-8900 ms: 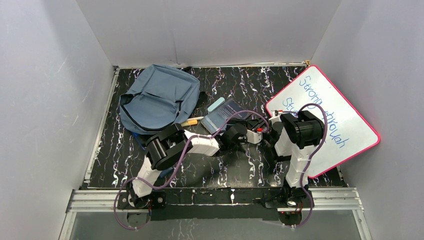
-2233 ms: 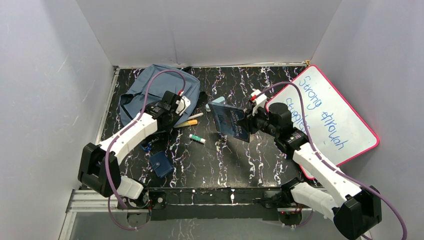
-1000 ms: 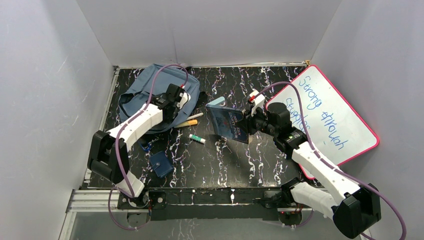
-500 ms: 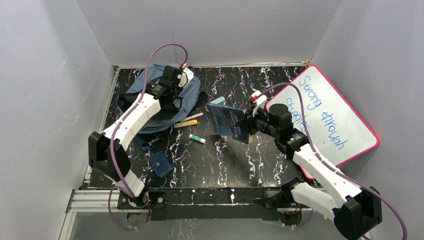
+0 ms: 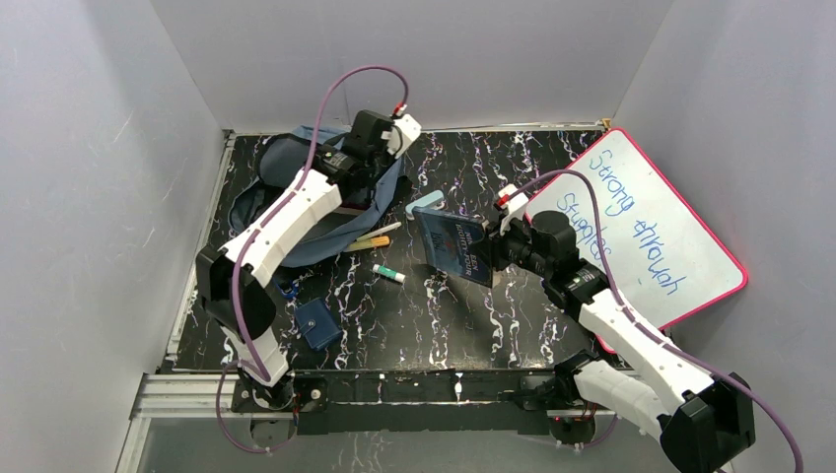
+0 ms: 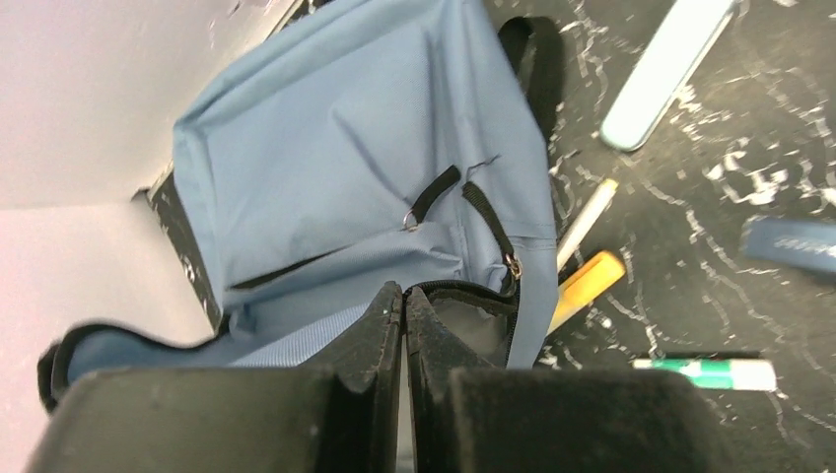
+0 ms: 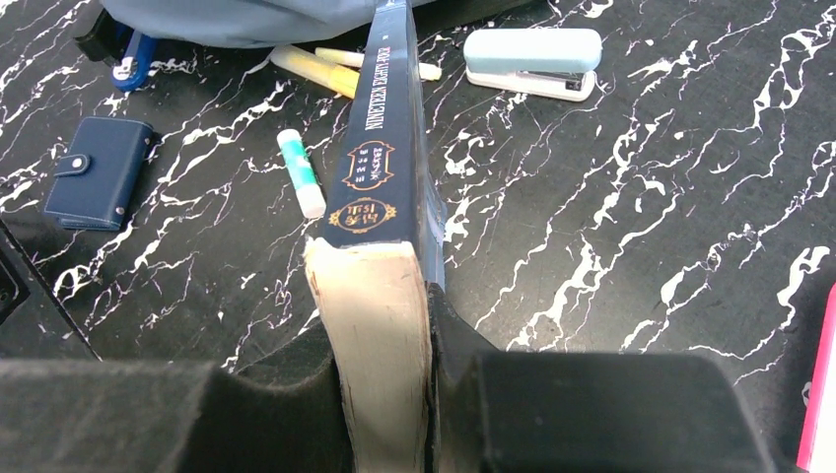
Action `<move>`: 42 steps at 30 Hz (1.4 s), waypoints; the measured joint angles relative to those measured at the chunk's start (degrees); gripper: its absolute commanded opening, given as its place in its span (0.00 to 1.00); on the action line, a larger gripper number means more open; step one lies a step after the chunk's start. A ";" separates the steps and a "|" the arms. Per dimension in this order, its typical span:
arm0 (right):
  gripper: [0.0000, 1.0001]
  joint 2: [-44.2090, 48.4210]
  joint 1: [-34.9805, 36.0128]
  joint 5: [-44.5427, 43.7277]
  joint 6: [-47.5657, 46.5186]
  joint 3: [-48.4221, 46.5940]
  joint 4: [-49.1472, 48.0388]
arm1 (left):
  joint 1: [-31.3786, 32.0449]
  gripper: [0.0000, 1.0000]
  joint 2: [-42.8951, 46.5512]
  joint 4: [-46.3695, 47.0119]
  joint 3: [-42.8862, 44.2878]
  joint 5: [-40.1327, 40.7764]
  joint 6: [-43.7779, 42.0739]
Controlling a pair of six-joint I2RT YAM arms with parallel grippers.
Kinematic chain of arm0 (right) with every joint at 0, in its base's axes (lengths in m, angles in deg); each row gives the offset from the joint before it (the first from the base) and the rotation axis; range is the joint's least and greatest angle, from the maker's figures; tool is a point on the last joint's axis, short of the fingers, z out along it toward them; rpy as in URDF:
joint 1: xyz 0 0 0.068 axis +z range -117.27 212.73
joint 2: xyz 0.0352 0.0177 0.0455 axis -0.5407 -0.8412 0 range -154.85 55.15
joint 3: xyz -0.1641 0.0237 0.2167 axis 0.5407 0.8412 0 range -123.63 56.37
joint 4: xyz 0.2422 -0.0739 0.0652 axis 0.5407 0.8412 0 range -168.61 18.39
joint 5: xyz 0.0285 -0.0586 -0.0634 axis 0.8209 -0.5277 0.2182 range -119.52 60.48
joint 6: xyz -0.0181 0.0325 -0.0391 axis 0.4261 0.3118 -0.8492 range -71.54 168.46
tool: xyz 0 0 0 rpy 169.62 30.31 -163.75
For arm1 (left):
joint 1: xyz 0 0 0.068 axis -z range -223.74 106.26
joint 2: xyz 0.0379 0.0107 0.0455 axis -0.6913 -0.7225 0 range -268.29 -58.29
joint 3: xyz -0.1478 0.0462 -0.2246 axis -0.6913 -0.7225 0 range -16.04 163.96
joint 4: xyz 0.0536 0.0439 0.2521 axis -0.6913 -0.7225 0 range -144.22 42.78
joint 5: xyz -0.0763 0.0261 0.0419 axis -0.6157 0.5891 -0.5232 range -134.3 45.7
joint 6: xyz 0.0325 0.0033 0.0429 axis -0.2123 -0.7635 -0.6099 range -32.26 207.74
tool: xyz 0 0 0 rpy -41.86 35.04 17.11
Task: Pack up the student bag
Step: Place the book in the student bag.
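I go on pulling toward the book (image 5: pixel 453 243) and let go of the bag nearer, since the bag lies along the wall with its zipper edge (image 6: pixel 465 288) in my left gripper.
The slate-blue student bag (image 5: pixel 261 197) lies at the back left, and its zippered mouth (image 6: pixel 473 305) is pulled up and gaping. My left gripper (image 5: pixel 373 166) is shut on the zipper edge of that mouth (image 6: pixel 405 293) and holds it raised above the table. Held upright off the table near the middle is a dark-blue book (image 5: pixel 455 246), cream page edge toward the wrist camera. My right gripper (image 5: pixel 496 246) is shut on that book (image 7: pixel 380 148). Its spine points toward the bag.
A light-blue stapler (image 5: pixel 427 204), a yellow highlighter (image 5: pixel 373 241), a white pen (image 5: pixel 386 230) and a green-and-white marker (image 5: pixel 388 274) lie between bag and book. A small dark-blue wallet (image 5: pixel 318 323) sits front left. A pink-framed whiteboard (image 5: pixel 641 236) fills the right side. Walls enclose the table.
My left gripper has risen and swung toward the back right, dragging the bag's edge up with it. The right arm has stayed almost still, the book still in its grip.
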 measured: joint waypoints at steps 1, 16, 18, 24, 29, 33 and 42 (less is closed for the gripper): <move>0.00 0.31 0.00 -0.15 0.00 0.24 0.00 | 0.76 0.00 -0.70 0.00 0.92 0.00 0.02; 0.00 4.35 0.02 -10.05 3.15 0.44 1.46 | 6.03 0.00 -11.37 -1.03 15.72 -5.16 3.06; 0.00 4.79 0.02 -12.22 3.91 0.98 1.46 | 6.19 0.00 -11.52 -0.94 15.93 -6.97 3.43; 0.00 5.88 0.02 -17.11 5.70 2.01 2.80 | 6.32 0.31 -10.29 0.81 10.75 -8.70 3.21; 0.00 6.10 0.02 -18.10 6.34 2.21 3.17 | 6.51 0.45 -3.93 1.97 -3.65 -8.63 3.69; 0.00 6.08 0.02 -18.05 6.54 2.21 3.17 | 6.51 0.46 6.54 2.16 -15.93 -8.61 4.74; 0.00 5.90 0.02 -17.29 7.32 3.32 2.71 | 6.51 0.47 28.52 3.45 -28.94 -9.68 8.33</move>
